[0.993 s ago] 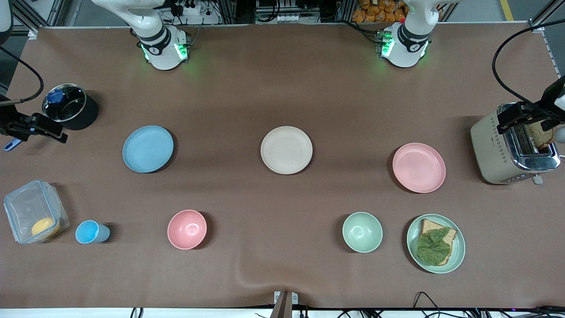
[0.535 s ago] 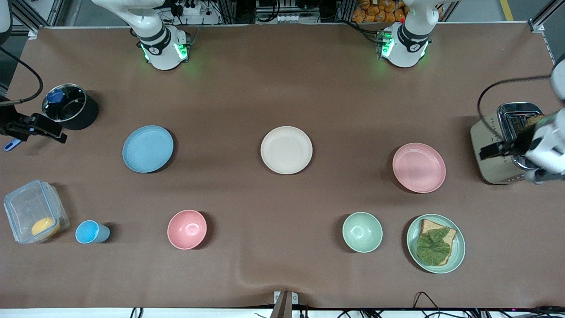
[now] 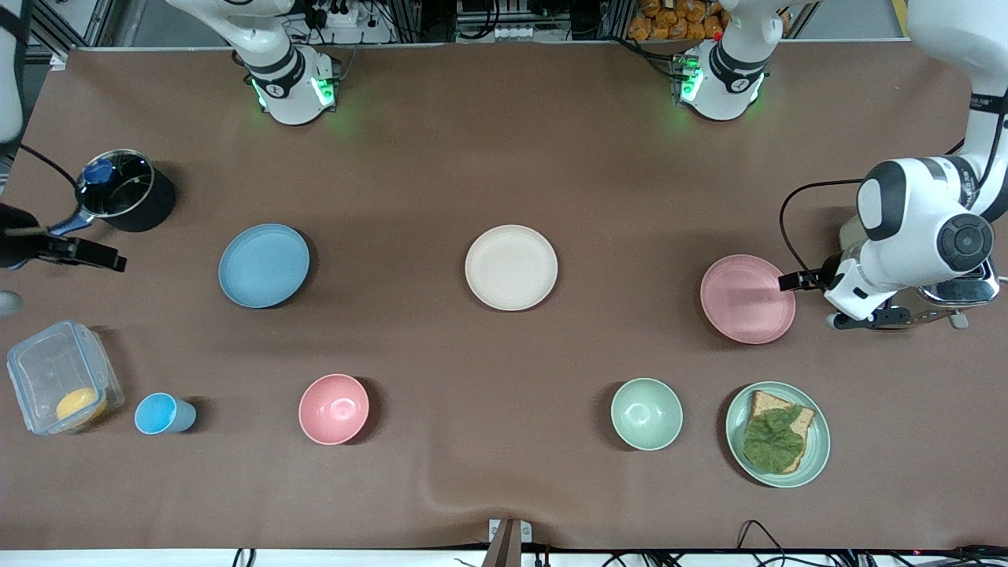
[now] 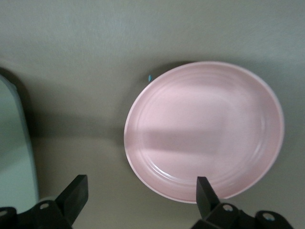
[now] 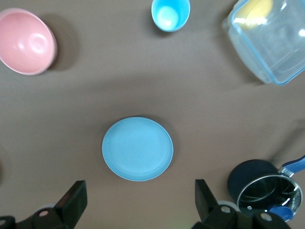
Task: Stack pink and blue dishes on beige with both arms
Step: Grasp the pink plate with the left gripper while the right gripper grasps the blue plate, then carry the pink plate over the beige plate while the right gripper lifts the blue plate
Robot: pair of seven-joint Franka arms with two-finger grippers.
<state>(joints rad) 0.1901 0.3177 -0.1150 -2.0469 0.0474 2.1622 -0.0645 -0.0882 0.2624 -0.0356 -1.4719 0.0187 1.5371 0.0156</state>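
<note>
I expect the light blue plate to cover both the pink and beige plates when I lower it onto their stack, because it looks just as wide as they are.
The pale pink plate lies toward the left arm's end of the table. The beige plate is in the middle, and the light blue plate lies toward the right arm's end. All three are bare and apart. My left gripper hangs open and empty just above the table at the pink plate's rim on the toaster side. My right gripper is open and empty, high over the right arm's end of the table, with the blue plate far below it.
A dark pot and a clear box with a yellow item are at the right arm's end. Nearer the camera stand a blue cup, pink bowl, green bowl and green plate with bread. The left arm mostly hides a toaster.
The left arm has swung from over the toaster down toward the pink plate's rim. The right gripper has shifted slightly nearer the camera. No plate has moved.
</note>
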